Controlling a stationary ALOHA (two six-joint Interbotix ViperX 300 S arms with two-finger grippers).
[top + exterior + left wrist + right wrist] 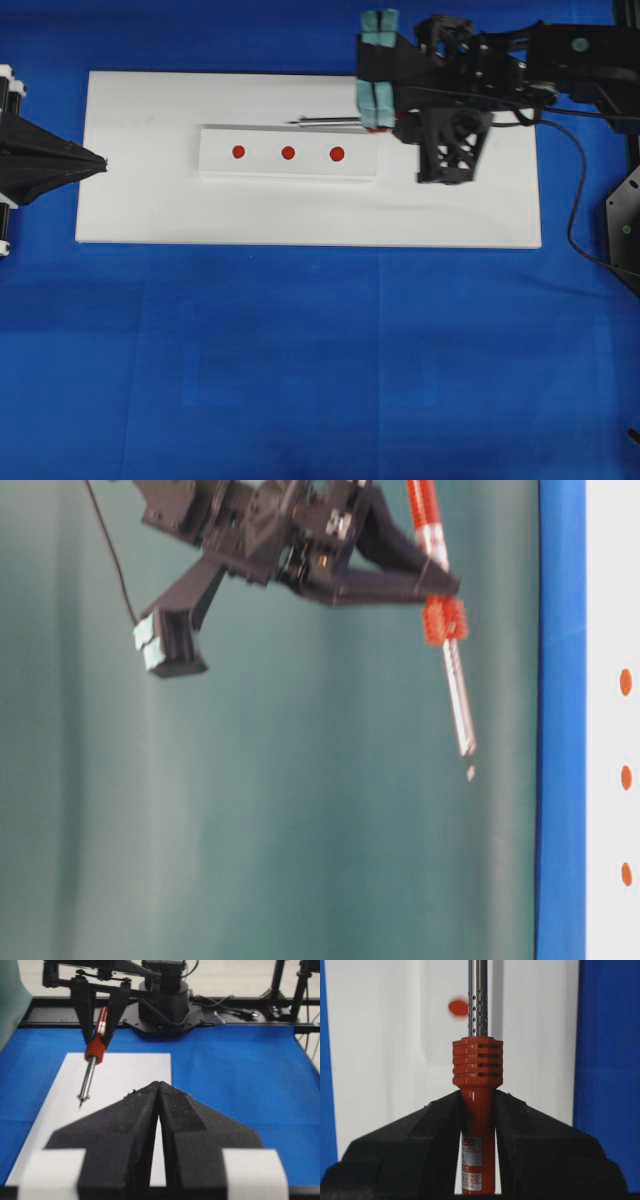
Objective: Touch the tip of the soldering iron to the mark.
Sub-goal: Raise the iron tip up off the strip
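Next, I lower the soldering iron's tip [292, 122] to the middle red dot [288, 153] with my right gripper, because the tip hangs high above the white strip.
The soldering iron [335, 121] has an orange-red handle [477, 1110], and my right gripper [478, 1097] is shut on that handle. In the overhead view the right gripper [388, 120] is over the right part of the white board [140, 200]. The silver shaft [478, 995] points left, past the far edge of the white strip [220, 165]. The tip [470, 773] hangs in the air, off the board. The mark [337, 154] is the middle of three red dots; it lies near the shaft, a little to its near side. My left gripper [100, 162] is shut and empty at the board's left edge.
Two other red dots [288, 153] [238, 152] lie left and right of the mark on the strip. The iron's black cord [575, 200] loops off to the right over the blue cloth [320, 360]. The right arm's base [162, 1005] stands beyond the board.
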